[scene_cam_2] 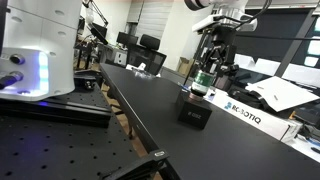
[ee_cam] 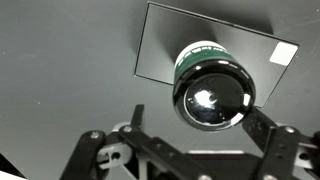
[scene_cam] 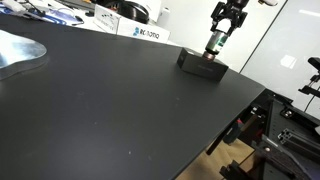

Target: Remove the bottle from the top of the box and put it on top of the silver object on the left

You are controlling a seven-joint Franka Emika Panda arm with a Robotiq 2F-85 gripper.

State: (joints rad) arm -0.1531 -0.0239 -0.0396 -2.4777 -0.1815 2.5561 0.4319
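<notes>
The bottle's top (ee_cam: 212, 97) faces the open gap of my gripper. I should keep moving toward the bottle until its top sits squarely in the gap, and then close my gripper.
The bottle (scene_cam: 213, 46), with a green label and black base, stands upside down on the black box (scene_cam: 202, 63) at the far side of the black table. Both show in an exterior view, bottle (scene_cam_2: 203, 80) on box (scene_cam_2: 194, 108). My gripper (scene_cam: 222, 30) hangs over the bottle with its fingers down around the bottle's top. In the wrist view the gripper (ee_cam: 200, 122) is open. Its fingers sit on either side of the bottle (ee_cam: 212, 92), and the box (ee_cam: 160, 50) lies beneath. The silver object (scene_cam: 18, 50) lies at the table's left edge.
White boxes with blue print (scene_cam: 140, 32) stand behind the table, also visible in an exterior view (scene_cam_2: 240, 112). The table's edge (scene_cam: 240, 120) drops off near dark equipment. A white machine (scene_cam_2: 35, 50) stands on a perforated bench.
</notes>
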